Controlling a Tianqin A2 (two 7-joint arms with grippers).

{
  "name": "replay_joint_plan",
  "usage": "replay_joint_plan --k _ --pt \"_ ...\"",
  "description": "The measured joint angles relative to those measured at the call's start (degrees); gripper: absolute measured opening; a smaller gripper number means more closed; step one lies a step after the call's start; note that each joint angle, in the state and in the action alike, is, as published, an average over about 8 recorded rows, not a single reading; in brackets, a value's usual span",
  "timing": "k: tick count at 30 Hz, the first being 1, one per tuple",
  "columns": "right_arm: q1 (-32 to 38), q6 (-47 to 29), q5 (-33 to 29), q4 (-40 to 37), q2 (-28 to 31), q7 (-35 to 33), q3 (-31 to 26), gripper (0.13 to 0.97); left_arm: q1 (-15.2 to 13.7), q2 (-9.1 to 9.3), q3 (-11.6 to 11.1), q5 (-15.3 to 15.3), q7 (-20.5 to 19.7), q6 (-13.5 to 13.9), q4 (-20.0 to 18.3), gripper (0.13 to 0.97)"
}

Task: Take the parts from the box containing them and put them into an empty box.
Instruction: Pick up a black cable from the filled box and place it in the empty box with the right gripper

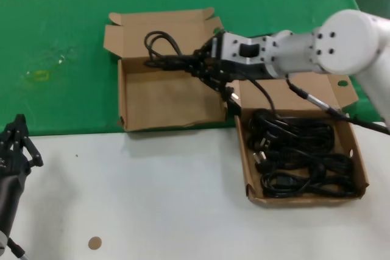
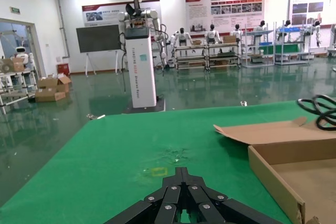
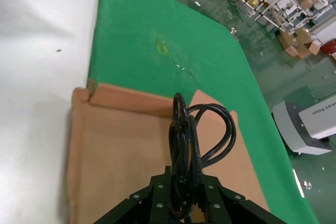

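Note:
I should keep moving my right gripper inward, with the cable bundle (image 1: 166, 60) lengthwise over the empty box (image 1: 173, 100), until the cable bundle's plug end clears the empty box's side, and let go there.
The parts are bundled black power cables. One bundle (image 1: 161, 50) hangs over the far side of the empty box (image 1: 170, 101), with my right gripper (image 1: 196, 65) shut on it. In the right wrist view the cable (image 3: 202, 129) loops out past the gripper (image 3: 184, 182) above the box's bare brown floor (image 3: 121, 156). To the right stands the box containing them (image 1: 304, 201), holding several more cables (image 1: 298, 150). My left gripper (image 1: 15, 141) is parked at the near left, shut and holding nothing (image 2: 182, 174).
The full box straddles the edge where the green mat (image 1: 61, 28) meets the white table (image 1: 152, 193), and the empty box sits on the mat with its front side at that edge. Their lids lie open toward the back. A small brown disc (image 1: 94, 243) lies on the white surface near the front. The mat carries a yellow mark (image 1: 39, 76).

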Motion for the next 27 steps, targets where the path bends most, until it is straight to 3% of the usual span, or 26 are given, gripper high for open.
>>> replay_joint_plan --k 14,27 --pt "4.6 4.7 0.6 -13.4 -7.9 -5.2 -0.8 0.224 0.0 0.00 0.0 0.0 0.0 0.0 0.0 0.144" --pt "6.6 7.2 2.1 -21.1 -11.0 -9.3 -0.9 0.223 0.0 0.00 0.0 0.0 0.0 0.0 0.0 0.144"
